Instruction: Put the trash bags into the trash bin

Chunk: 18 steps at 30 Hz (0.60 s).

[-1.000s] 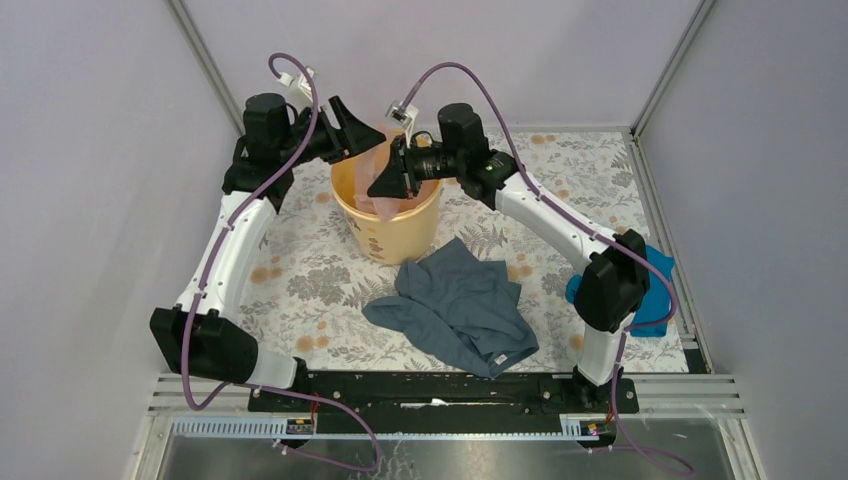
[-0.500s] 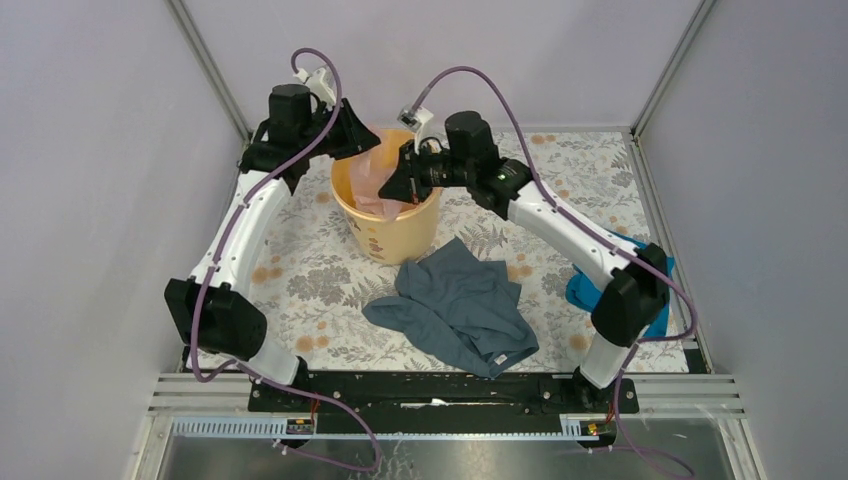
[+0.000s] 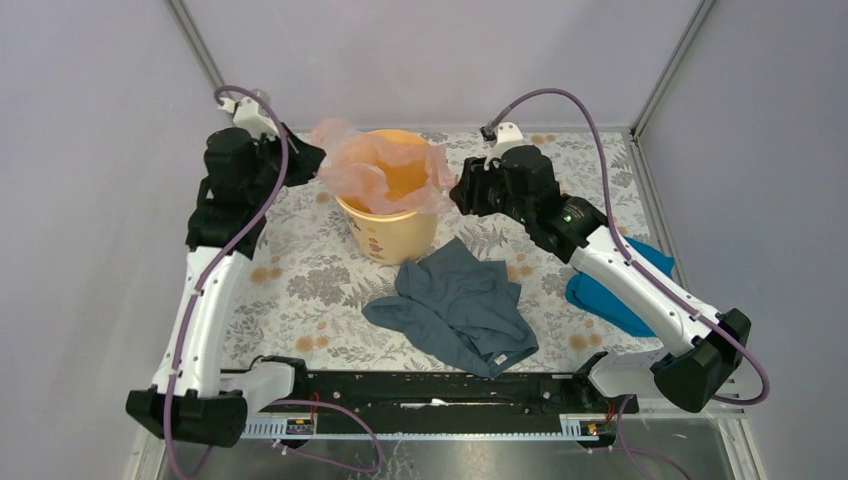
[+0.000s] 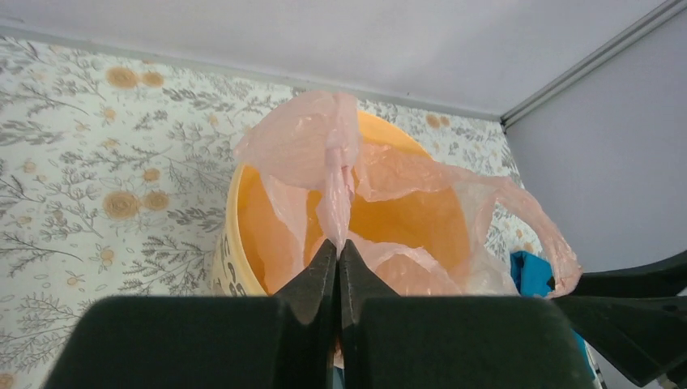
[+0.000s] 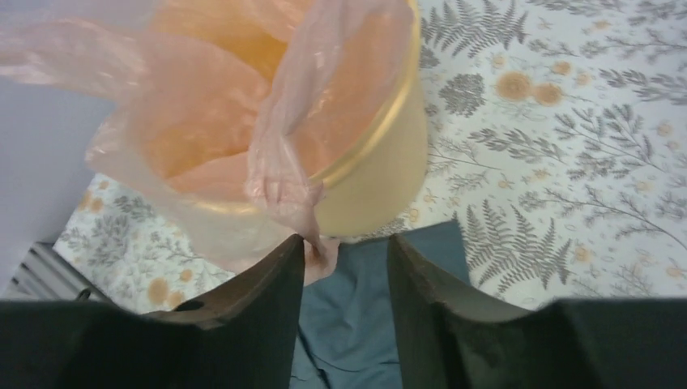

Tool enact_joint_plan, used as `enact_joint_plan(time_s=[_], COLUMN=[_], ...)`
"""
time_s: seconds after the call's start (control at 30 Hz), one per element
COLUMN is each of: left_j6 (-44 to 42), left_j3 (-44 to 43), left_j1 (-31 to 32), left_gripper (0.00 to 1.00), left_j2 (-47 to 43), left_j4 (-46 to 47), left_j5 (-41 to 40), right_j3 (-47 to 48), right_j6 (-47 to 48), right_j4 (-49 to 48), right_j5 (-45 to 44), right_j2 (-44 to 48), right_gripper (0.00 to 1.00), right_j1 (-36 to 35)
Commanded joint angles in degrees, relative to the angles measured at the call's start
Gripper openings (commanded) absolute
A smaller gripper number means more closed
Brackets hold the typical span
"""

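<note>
The trash bag's bunched fold leaves the trash bin's rim (image 4: pixel 237 251) bare. My left gripper should open, turn and grab the fold's loose end to pull it over.
The trash bag (image 3: pixel 380 170), a thin pale-pink film, lies spread over the mouth of the yellow-orange trash bin (image 3: pixel 392 232), with its edges hanging past the rim. My left gripper (image 3: pixel 312 162) is at the bin's left side. In the left wrist view it (image 4: pixel 338 243) is shut on a bunched fold of the bag (image 4: pixel 334 162). My right gripper (image 3: pixel 460 193) is at the bin's right side. In the right wrist view it (image 5: pixel 346 241) stands open, and a hanging edge of the bag (image 5: pixel 279 174) touches its left finger (image 5: pixel 275 284).
A grey-blue garment (image 3: pixel 460 305) lies crumpled on the floral mat just in front of the bin. A bright blue folded cloth (image 3: pixel 610 295) sits at the right, under the right arm. Walls close in the back and both sides.
Both arms have drawn back from over the bin, left and right. The bag went from bunched in the bin to spread across its rim. The left gripper shut on it; the right opened.
</note>
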<state>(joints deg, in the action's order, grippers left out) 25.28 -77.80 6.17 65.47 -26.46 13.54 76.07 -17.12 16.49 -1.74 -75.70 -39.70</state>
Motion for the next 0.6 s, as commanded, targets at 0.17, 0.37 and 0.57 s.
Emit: enact_joint_plan(time_s=[0.17, 0.37, 0.57], left_j6=[2.0, 2.0, 1.6], left_j3=[4.1, 5.2, 5.6], left_j1=[-0.7, -0.7, -0.7], left_gripper=[0.00, 0.00, 0.00], left_j2=[-4.3, -5.2, -6.0], left_j4=[4.5, 4.7, 4.7], left_j5=[2.4, 3.0, 2.9], right_j3=[3.4, 5.3, 2.3], right_j6=[-16.9, -20.8, -27.2], right_j4=[3.3, 2.4, -3.2], right_j5=[0.8, -0.6, -7.8], right_j2=[-1.3, -4.2, -4.8], right_gripper=[0.75, 0.81, 0.78], right_j1=[0.0, -3.0, -4.1])
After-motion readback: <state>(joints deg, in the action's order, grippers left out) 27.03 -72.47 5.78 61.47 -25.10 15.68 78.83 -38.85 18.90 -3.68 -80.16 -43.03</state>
